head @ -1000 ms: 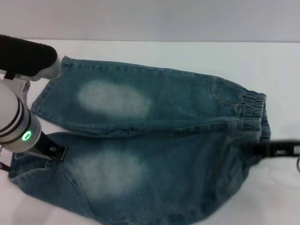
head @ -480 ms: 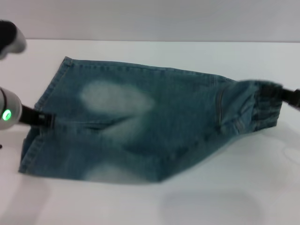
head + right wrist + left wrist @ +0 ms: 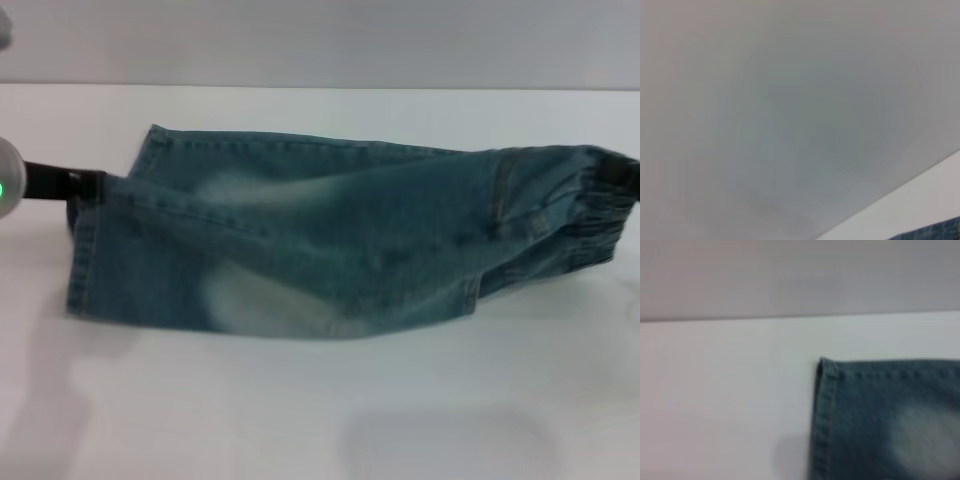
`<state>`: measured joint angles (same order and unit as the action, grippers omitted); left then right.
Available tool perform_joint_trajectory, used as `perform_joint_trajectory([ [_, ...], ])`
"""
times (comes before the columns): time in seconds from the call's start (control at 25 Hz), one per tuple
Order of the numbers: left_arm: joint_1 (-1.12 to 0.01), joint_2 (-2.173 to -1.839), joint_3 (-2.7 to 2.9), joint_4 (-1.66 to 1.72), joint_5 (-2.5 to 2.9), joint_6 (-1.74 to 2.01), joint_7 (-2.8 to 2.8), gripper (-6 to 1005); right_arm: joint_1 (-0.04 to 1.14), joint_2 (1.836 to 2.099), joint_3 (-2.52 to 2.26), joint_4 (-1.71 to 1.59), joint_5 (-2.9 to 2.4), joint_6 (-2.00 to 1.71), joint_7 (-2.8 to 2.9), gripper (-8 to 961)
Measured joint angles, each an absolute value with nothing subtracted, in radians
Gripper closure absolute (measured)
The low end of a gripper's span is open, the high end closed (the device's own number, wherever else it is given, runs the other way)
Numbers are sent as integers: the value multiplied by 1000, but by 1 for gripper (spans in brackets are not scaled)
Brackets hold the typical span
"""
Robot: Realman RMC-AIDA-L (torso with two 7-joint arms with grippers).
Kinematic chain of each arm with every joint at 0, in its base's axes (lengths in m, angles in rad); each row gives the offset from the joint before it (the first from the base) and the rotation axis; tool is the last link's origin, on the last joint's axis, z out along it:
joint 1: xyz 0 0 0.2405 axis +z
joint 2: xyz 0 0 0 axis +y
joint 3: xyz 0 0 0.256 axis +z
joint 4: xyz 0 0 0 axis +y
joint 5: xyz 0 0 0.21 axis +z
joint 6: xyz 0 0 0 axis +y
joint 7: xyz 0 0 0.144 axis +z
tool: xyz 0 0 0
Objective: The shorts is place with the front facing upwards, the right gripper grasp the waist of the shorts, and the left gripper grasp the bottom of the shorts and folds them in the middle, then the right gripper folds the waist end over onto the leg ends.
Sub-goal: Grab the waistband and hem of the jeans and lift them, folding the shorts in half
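Observation:
The shorts' raised half, stretched hem to waist, hangs short of the shorts' far edge, so my right gripper should keep bringing the waist there until both edges meet.
The blue-green denim shorts hang stretched across the head view, doubled lengthwise, with two pale patches. My left gripper is at the left, shut on the bottom at its upper hem corner. At the far right edge only a dark tip of my right gripper shows, shut on the puckered waist. The left wrist view shows a stitched hem corner over the white table. A sliver of denim sits in the corner of the right wrist view.
The white table spreads below and in front of the shorts, with their shadow on it. A grey wall runs behind the table's far edge. No other objects show.
Both grippers rose and moved toward the far side, carrying the near leg up over the far leg. The shorts went from lying flat and open to hanging doubled lengthwise between the grippers.

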<state>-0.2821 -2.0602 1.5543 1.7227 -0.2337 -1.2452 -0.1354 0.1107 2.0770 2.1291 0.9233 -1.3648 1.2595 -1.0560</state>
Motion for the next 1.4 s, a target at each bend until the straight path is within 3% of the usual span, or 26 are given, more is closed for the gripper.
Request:
perform_joint_trajectory([
  [1.4, -310, -2059, 1441, 1598, -435, -1012, 16, 975, 251, 2075, 2379, 650, -1290, 1245, -1064, 942],
])
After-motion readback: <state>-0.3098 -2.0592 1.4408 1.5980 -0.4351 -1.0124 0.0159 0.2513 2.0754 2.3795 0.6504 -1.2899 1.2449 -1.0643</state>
